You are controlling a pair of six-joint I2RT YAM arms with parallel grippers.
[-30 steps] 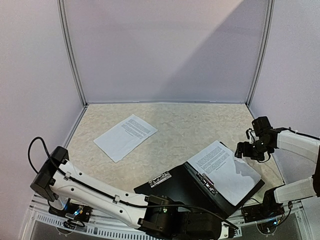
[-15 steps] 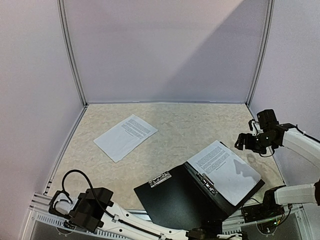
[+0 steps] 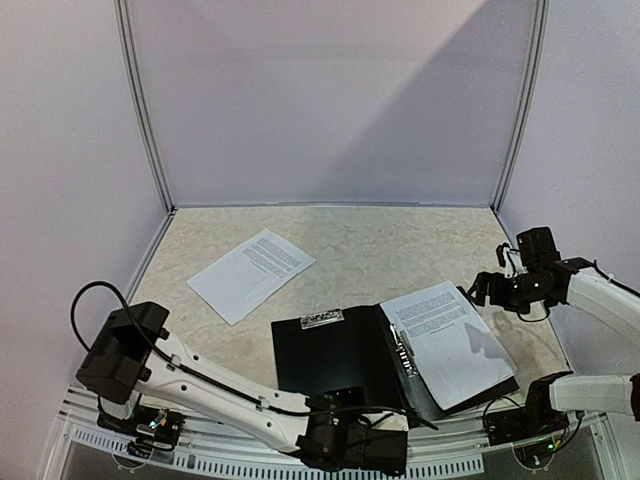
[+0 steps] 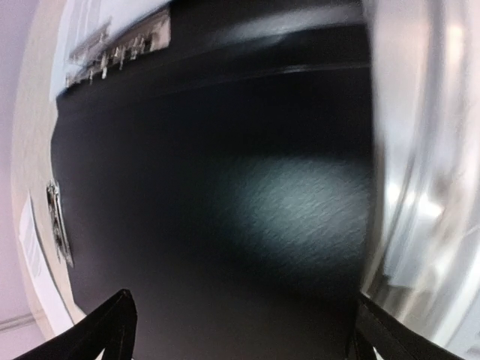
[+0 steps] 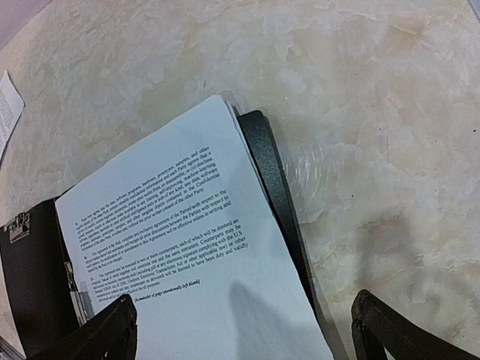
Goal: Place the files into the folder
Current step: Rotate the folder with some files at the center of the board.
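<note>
The black folder [image 3: 325, 352] is lying crooked to the front rail. Next, I straighten it first, then bring my left gripper around to the sheet's far corner [image 3: 385, 305] next to the clip.
The black folder [image 3: 325, 360] lies open near the table's front edge. A printed sheet of the files [image 3: 448, 340] rests on its right half beside the metal clip [image 3: 403, 352]. Another sheet of the files [image 3: 250, 272] lies apart at the back left. My left gripper [image 4: 241, 322] is open, hovering low over the folder's bare left cover [image 4: 225, 187], nothing between its fingers. My right gripper [image 5: 244, 315] is open above the sheet [image 5: 180, 247], near the folder's far right edge [image 5: 270, 180]. From above, the right gripper [image 3: 487, 292] hangs just past the sheet's far corner.
White walls with metal posts [image 3: 145, 110] enclose the beige table [image 3: 380, 245] on three sides. Another metal clip [image 3: 322, 319] sits at the far edge of the folder's left cover. The left arm [image 3: 200, 385] stretches along the front rail.
The folder has turned partway towards square with the table front and shifted left, sheet still on it. The left arm swung along the front edge. The right gripper drifted slightly.
</note>
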